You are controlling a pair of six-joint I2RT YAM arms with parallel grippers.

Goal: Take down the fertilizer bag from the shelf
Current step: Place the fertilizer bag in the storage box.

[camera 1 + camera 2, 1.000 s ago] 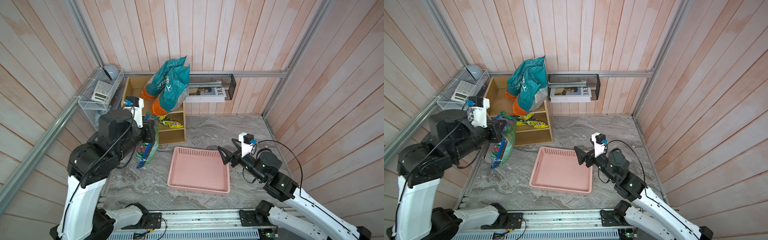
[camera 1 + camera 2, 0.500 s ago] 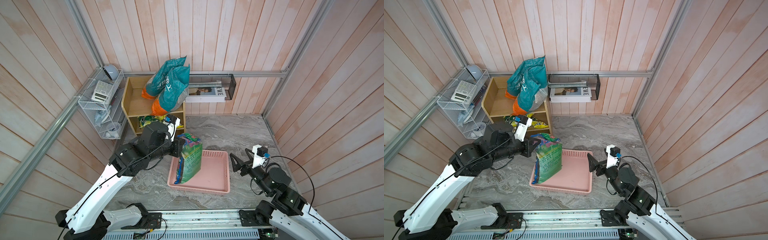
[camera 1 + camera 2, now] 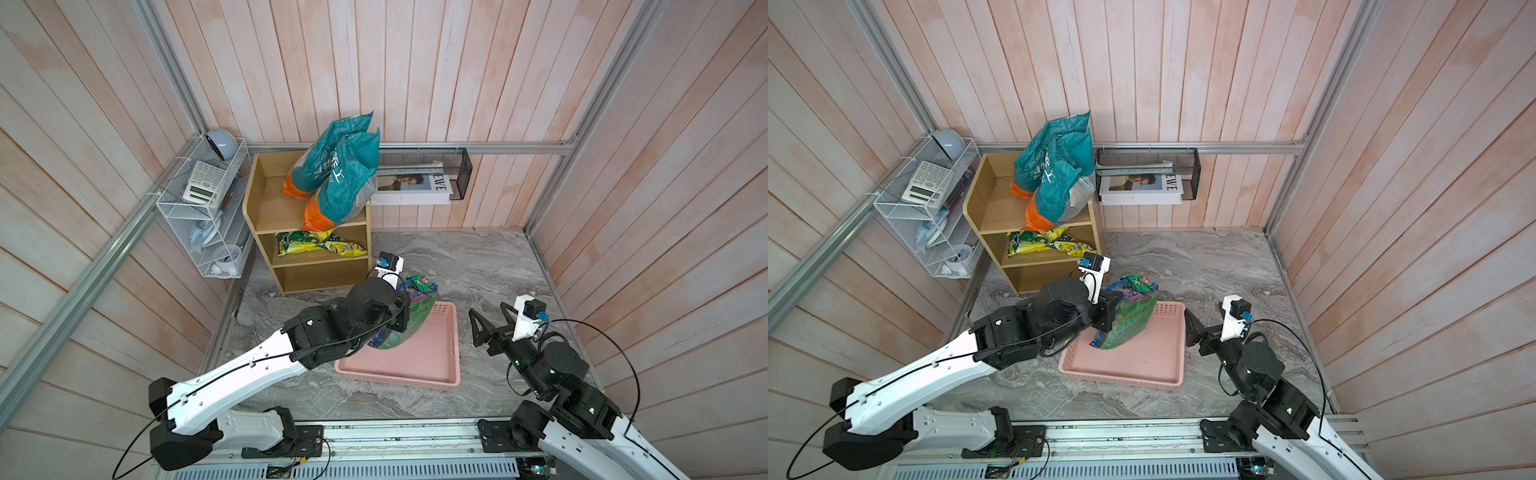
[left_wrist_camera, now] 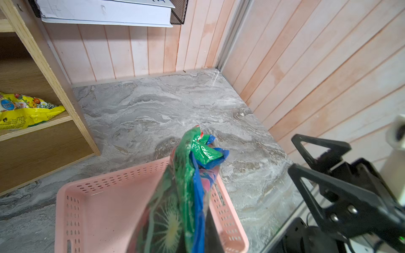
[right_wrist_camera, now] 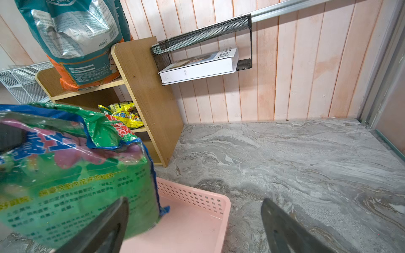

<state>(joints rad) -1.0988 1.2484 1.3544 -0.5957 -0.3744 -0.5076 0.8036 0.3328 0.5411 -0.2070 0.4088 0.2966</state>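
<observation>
My left gripper keeps moving toward the basket's end [image 3: 1169,348] near my right gripper and releases the fertilizer bag [image 3: 1136,313] there, as the bag is over the empty pink basket.
The fertilizer bag [image 3: 417,309] [image 3: 1131,316], green and blue with a crumpled top, hangs upright with its lower end above the pink basket [image 3: 399,376] [image 3: 1121,377]. My left gripper [image 3: 404,318] [image 3: 1108,312] is shut on the bag's side. In the left wrist view the bag [image 4: 186,192] covers the jaws. My right gripper [image 3: 489,322] [image 5: 195,230] stands open just right of the basket, holding nothing, with the bag [image 5: 72,175] close to one finger. The wooden shelf [image 3: 257,199] [image 3: 976,199] stands at the back left.
Two teal and orange sacks [image 3: 340,174] fill the shelf's top tier and a yellow packet [image 3: 320,245] lies on the middle one. A white wire rack [image 3: 199,208] hangs left of it. A black mesh basket [image 3: 461,174] with a book is on the back wall.
My left arm has carried the bag from beside the shelf rightward to the pink basket and holds it above. My right arm has drawn back to the basket's right side, still open.
</observation>
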